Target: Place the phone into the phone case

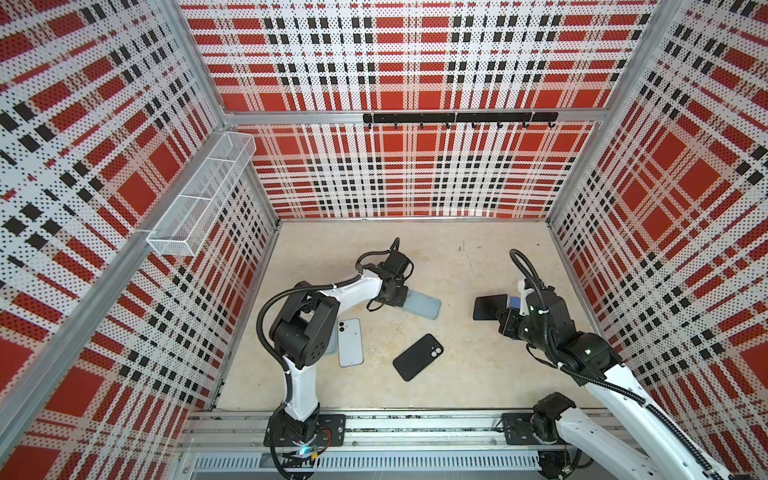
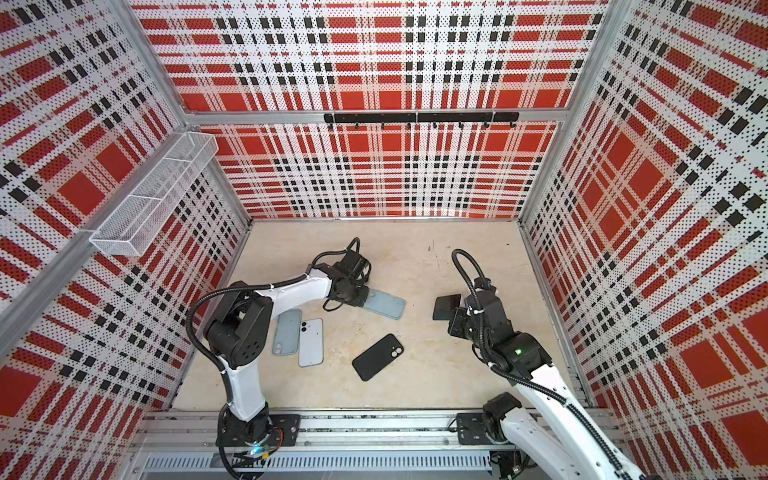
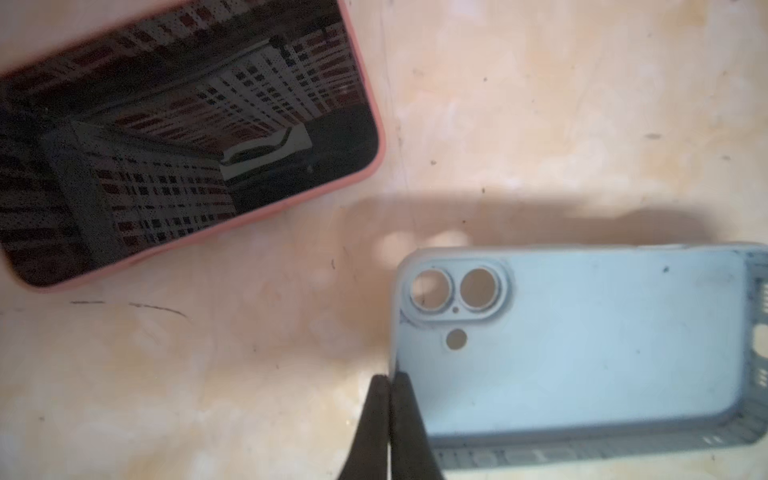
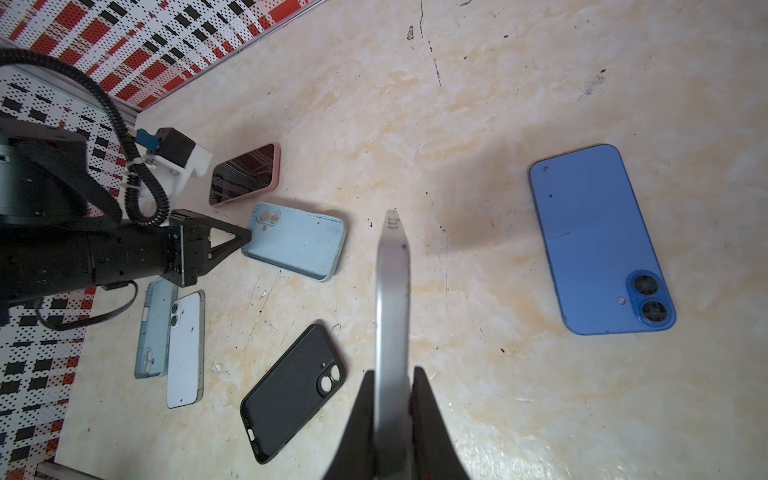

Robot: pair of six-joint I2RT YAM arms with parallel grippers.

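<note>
The light blue case's camera cutouts (image 3: pixel 454 289) sit at my left gripper. Next, I turn the case with my left gripper until the cutouts face my right gripper's phone (image 1: pixel 488 307).
A light blue phone case (image 3: pixel 582 340) is held hollow side up just above the beige table, seen in both top views (image 1: pixel 424 305) (image 2: pixel 386 305). My left gripper (image 3: pixel 390 376) is shut on the case's short rim, at the end with the camera cutouts. My right gripper (image 4: pixel 392 374) is shut on a phone (image 4: pixel 392 291), which shows edge-on as a silver band. In a top view this phone (image 1: pixel 490 306) shows its dark screen and hangs above the table, right of the case.
A black case (image 1: pixel 417 357) lies near the middle front. A white phone (image 1: pixel 350 343) lies face down beside another pale blue case (image 2: pixel 286 332). A blue phone (image 4: pixel 598 241) lies face down to the right. A pink-cased phone (image 3: pixel 187 137) lies by the left arm.
</note>
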